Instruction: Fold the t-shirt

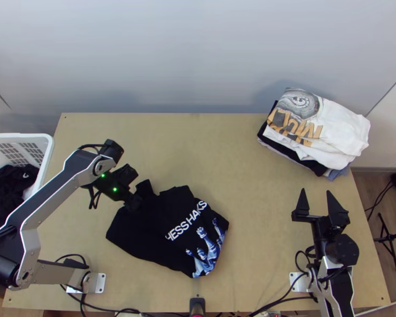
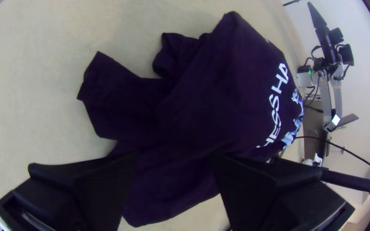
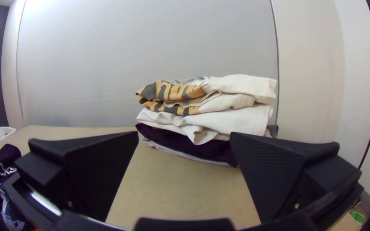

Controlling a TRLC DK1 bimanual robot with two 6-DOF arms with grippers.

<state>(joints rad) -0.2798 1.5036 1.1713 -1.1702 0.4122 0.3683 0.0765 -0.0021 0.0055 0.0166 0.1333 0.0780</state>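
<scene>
The black t-shirt is lying in slack bunched folds [image 1: 159,194], so I expect its lettering [image 1: 186,220] to go along with the t-shirt's upper end when the robot lifts, while the t-shirt's plain corner stays down.
A black t-shirt [image 1: 166,227] with white lettering and a blue chess print lies bunched left of the table's middle. My left gripper [image 1: 134,201] is at the shirt's upper left part in the top view. In the left wrist view the left gripper [image 2: 174,171] stands open over the dark shirt [image 2: 202,102], a sleeve-like end spread beyond its fingers. My right gripper [image 1: 318,203] is open at the table's right side, apart from the shirt. In the right wrist view the right gripper [image 3: 185,149] has bare table between its fingers, and part of the shirt [image 3: 5,162] shows off to one side.
A stack of folded clothes [image 1: 324,132], white on top, sits at the table's back right corner. A white basket [image 1: 47,153] with dark cloth inside stands beyond the left edge. Bare table [image 1: 208,153] lies behind the shirt.
</scene>
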